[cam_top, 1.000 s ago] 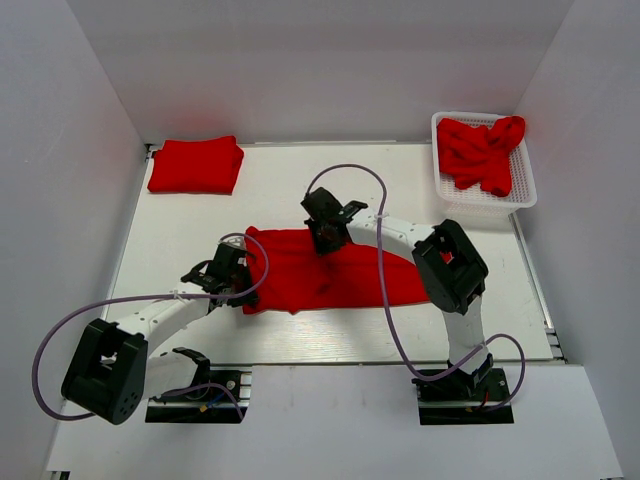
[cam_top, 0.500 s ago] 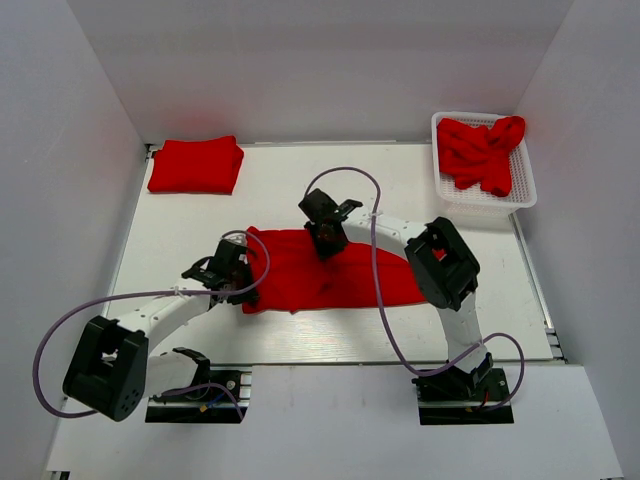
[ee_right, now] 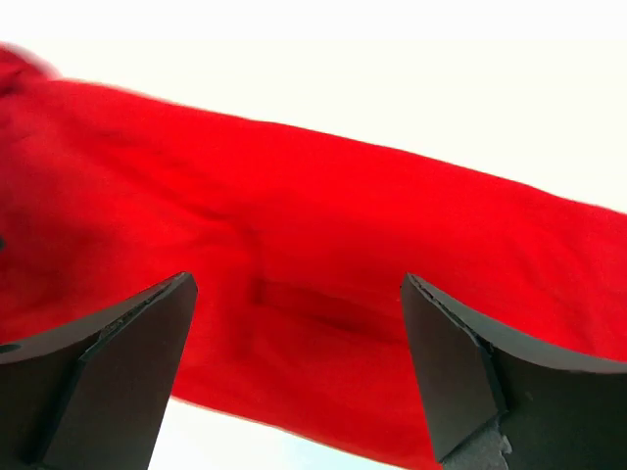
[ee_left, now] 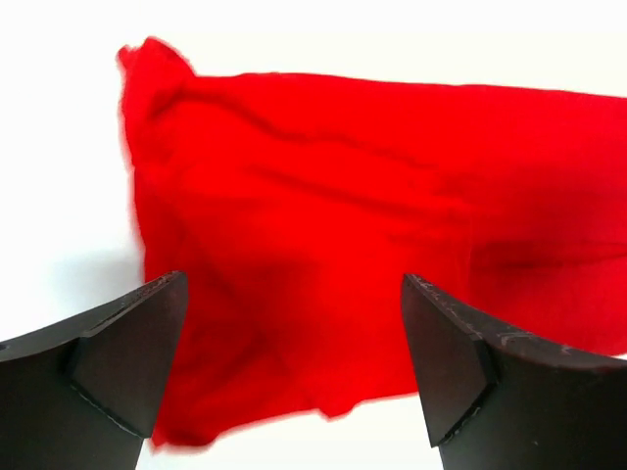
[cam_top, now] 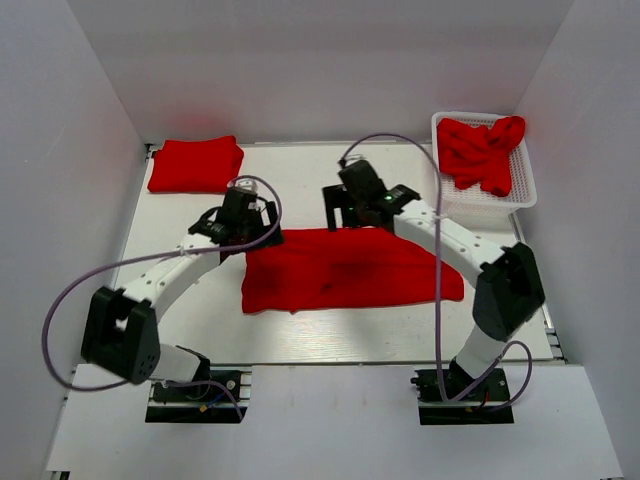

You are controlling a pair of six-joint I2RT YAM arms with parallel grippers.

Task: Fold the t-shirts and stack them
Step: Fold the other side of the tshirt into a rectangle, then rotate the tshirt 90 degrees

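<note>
The red t-shirt's long band (cam_top: 350,272) is lying crosswise. I should first swing the t-shirt's end (cam_top: 257,285) by my left gripper toward the back, and then both grippers will fold the t-shirt's near end.
A red t-shirt (cam_top: 350,268) lies as a long folded band across the middle of the white table (cam_top: 330,335). My left gripper (cam_top: 248,222) hovers open just behind its far left corner, and my right gripper (cam_top: 350,210) hovers open behind its far edge near the middle. The left wrist view shows this t-shirt (ee_left: 353,215) beyond the spread fingers (ee_left: 127,362), nothing between them. In the right wrist view the cloth (ee_right: 313,264) lies below the open fingers (ee_right: 460,372). A folded t-shirt (cam_top: 195,165) rests at the back left.
A white mesh basket (cam_top: 480,203) stands at the back right with crumpled red shirts (cam_top: 482,150) in it. White walls close in the table on the left, back and right. Purple cables loop from both arms over the table.
Both grippers have opened, let go of the shirt and drawn back toward the far side. The shirt lies much as before, with its right end no longer hidden behind the right arm.
</note>
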